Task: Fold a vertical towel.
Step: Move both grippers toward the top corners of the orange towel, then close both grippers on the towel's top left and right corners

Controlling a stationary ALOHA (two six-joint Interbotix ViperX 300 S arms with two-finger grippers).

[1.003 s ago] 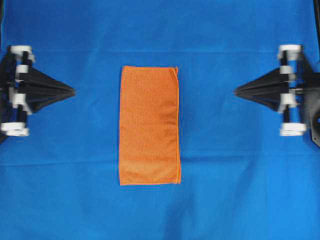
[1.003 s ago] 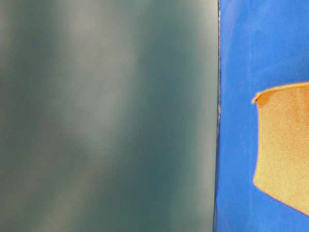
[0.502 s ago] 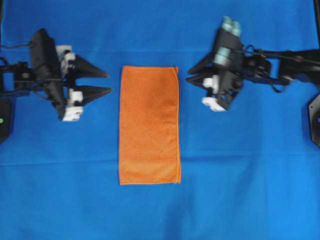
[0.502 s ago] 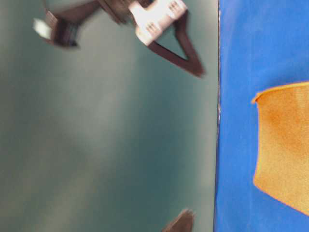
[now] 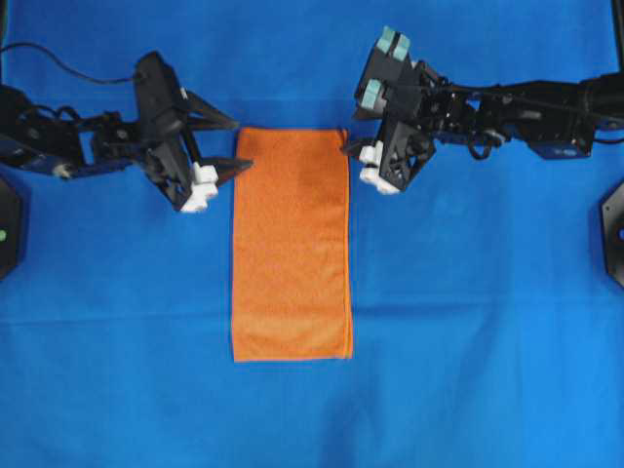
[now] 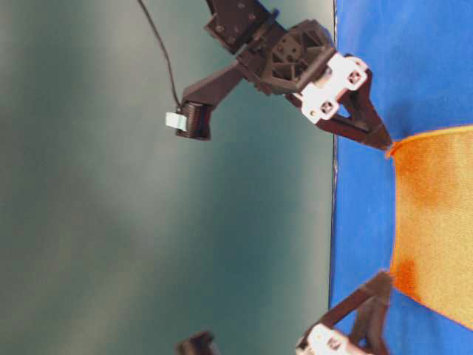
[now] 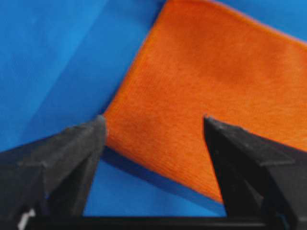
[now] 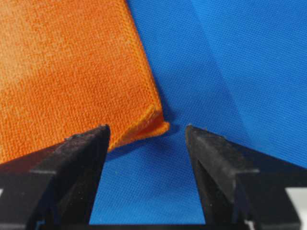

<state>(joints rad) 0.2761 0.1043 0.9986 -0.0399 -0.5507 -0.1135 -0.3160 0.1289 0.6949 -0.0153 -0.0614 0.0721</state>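
My two grippers will carry the orange towel's corners, and since the orange towel lies thin and flat [image 5: 291,297], its far half [image 5: 292,180] will fold over while its near half stays put.
The orange towel [image 5: 291,244] lies flat as a long upright rectangle on the blue cloth. My left gripper [image 5: 242,146] is open at its far left corner. In the left wrist view the open gripper [image 7: 153,123] straddles that corner of the towel [image 7: 201,72]. My right gripper [image 5: 349,144] is open at the far right corner. In the right wrist view the gripper [image 8: 146,129] has the slightly curled corner of the towel [image 8: 72,62] between its open jaws. Neither gripper holds anything. The table-level view shows the towel's end [image 6: 436,222].
The large blue cloth sheet [image 5: 487,322] covers the whole table and has a few creases. Both arms reach in from the sides at the far half. The robot bases [image 5: 614,234] sit at the left and right edges.
Both arms have come in from the side edges to the towel's far corners, and both grippers have opened. The towel has not moved.
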